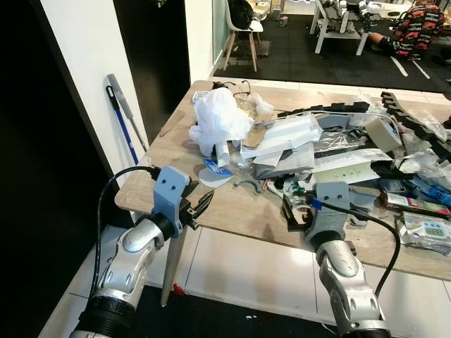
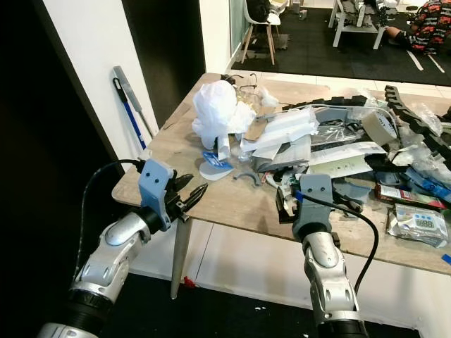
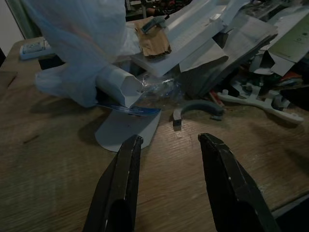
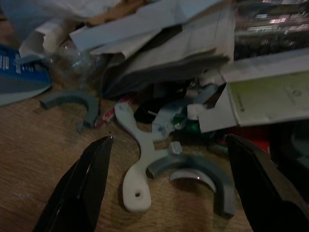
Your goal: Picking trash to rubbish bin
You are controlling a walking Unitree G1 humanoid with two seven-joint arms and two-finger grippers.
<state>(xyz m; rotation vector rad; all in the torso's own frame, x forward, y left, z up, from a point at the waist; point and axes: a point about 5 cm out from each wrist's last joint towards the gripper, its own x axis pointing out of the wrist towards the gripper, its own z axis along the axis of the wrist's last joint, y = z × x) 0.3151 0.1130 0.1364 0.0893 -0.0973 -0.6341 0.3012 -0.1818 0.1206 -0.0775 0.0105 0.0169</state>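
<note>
My gripper will bring the white flat plastic piece (image 4: 140, 165) free alone when it lifts the piece, because the white piece's open prong tip (image 4: 175, 148) only lies against the grey arc.
A wooden table (image 1: 218, 211) carries a heap of trash: a white plastic bag (image 1: 218, 116), a pile of papers and envelopes (image 1: 289, 137), a blue-and-white wrapper (image 1: 215, 169) and a grey curved piece (image 1: 248, 185). My left gripper (image 1: 201, 204) hovers open at the table's near left edge, pointing toward the wrapper (image 3: 128, 110) and the bag (image 3: 82, 43). My right gripper (image 1: 296, 211) is wide open just over the near edge. Before its fingers lie a white flat plastic piece (image 4: 137, 159) and a grey arc (image 4: 203, 169). Neither gripper holds anything.
A tape roll (image 1: 382, 132), a black cable chain (image 1: 416, 120) and packets (image 1: 423, 229) crowd the table's right side. A blue-handled mop (image 1: 123, 116) leans on the white wall at left. A chair (image 1: 243, 32) and a seated person (image 1: 423, 28) are far back.
</note>
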